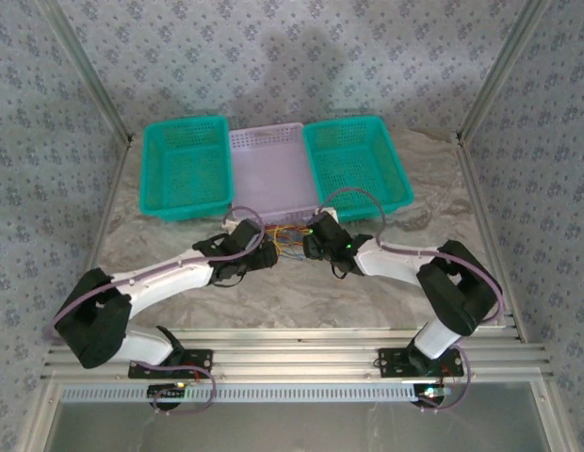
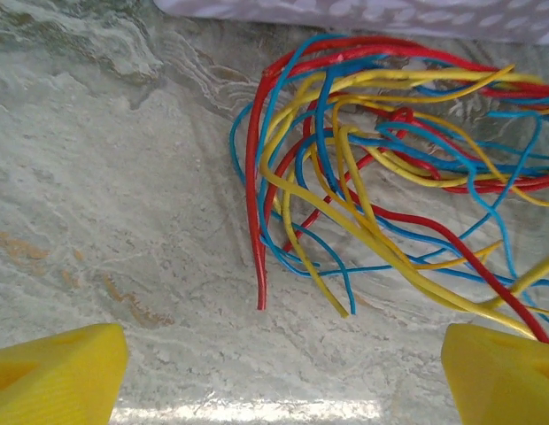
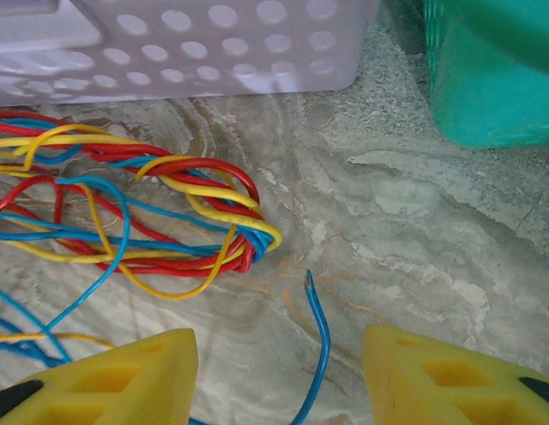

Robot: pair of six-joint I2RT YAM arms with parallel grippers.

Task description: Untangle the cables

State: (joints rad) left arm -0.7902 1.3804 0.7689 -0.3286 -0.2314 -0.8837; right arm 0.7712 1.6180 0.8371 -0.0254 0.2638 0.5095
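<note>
Next, my left gripper moves its fingers over the yellow cables (image 2: 407, 267) and closes there, because the tangle (image 2: 345, 168) lies beyond them, while my right gripper takes the looped end.
The cables (image 2: 390, 159) lie as a tangle of red, blue and yellow wires on the marble tabletop, in front of the lavender basket (image 1: 270, 169). From above, the bunch (image 1: 292, 239) sits between my two grippers. My left gripper (image 2: 283, 381) is open over bare table, with loose red, yellow and blue wire ends just ahead of its yellow fingers (image 2: 53, 376). My right gripper (image 3: 279, 381) is open too. A single blue cable end (image 3: 319, 332) rises between its fingers (image 3: 452, 376) without touching either. The looped bundle (image 3: 204, 221) lies ahead and to the left.
Two teal baskets (image 1: 186, 168) (image 1: 356, 165) flank the lavender one at the back of the table. The lavender basket's perforated wall (image 3: 212, 44) and a teal basket corner (image 3: 496, 80) stand close ahead of my right gripper. Aluminium frame posts (image 1: 490, 89) edge the cell.
</note>
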